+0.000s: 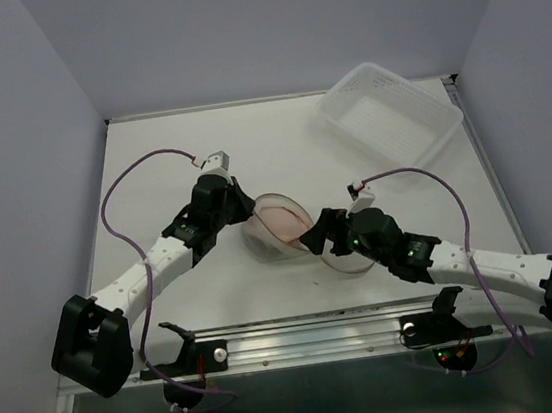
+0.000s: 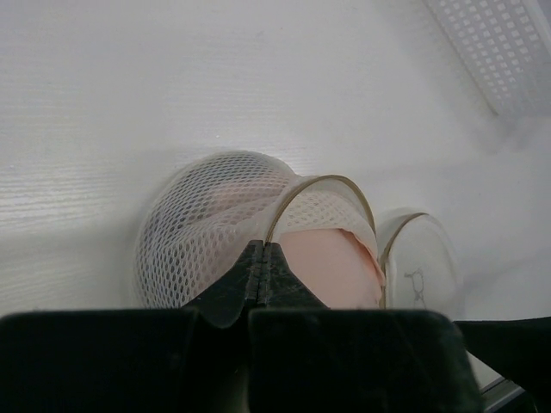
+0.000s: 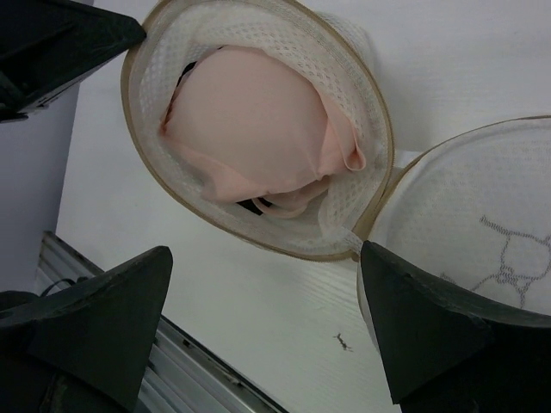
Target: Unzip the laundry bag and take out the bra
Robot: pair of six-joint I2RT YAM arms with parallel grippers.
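The robot's left gripper keeps the laundry bag's rim open around the pink bra, so the right gripper should go on reaching in until its fingers close on the bra's near fold (image 3: 294, 198).
The laundry bag (image 1: 281, 228) lies unzipped at the table's middle, a cream mesh dome with a tan zipper rim (image 3: 225, 222). Its round lid (image 3: 482, 198), printed with a bra outline, is folded open to the right. A pale pink bra (image 3: 250, 120) fills the open half and also shows in the left wrist view (image 2: 331, 267). My left gripper (image 2: 263, 249) is shut on the bag's rim at its left edge (image 1: 247, 215). My right gripper (image 3: 265, 254) is open and empty, well above the table at the bag's near side (image 1: 315, 237), by the hinge.
A white plastic basket (image 1: 390, 112) stands at the back right and shows in the left wrist view (image 2: 499, 43). The metal rail (image 1: 312, 338) runs along the near edge. Grey walls close in both sides.
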